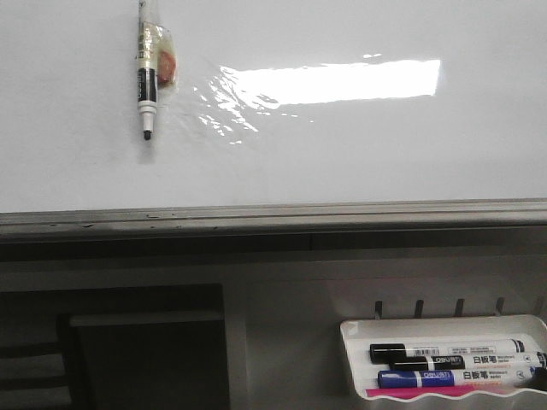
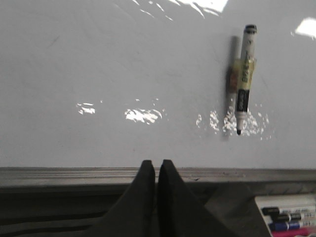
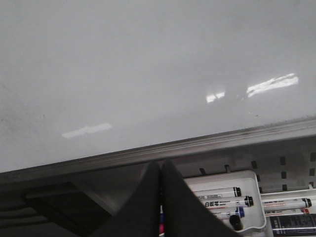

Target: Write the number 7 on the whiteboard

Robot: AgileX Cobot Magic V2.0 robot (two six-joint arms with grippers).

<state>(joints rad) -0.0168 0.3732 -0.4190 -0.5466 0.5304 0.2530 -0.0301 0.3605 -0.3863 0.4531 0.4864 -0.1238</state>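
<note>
The marker's uncapped tip (image 1: 148,130) is toward the rail and its black band (image 1: 147,85) is clear of the wrap, so my left gripper will go to it next and close on that band.
The whiteboard (image 1: 359,145) fills the upper part of the front view, glossy white with a grey edge rail (image 1: 273,213) along its bottom. No number 7 shows on it. An uncapped black-tipped marker (image 1: 147,73) lies against the board at upper left, tip pointing toward the rail, with a yellowish wrap round its middle. In the left wrist view the marker (image 2: 245,79) lies far off to one side of my left gripper (image 2: 157,163), which is shut and empty at the rail. My right gripper (image 3: 161,164) is shut and empty too, below the rail. Neither gripper shows in the front view.
A small white plastic tray (image 1: 352,335) hangs below the rail at lower right, holding black and blue capped markers (image 1: 444,351). The right wrist view shows that tray (image 3: 256,193) just beside the right fingers. Dark shelving (image 1: 145,350) sits at lower left.
</note>
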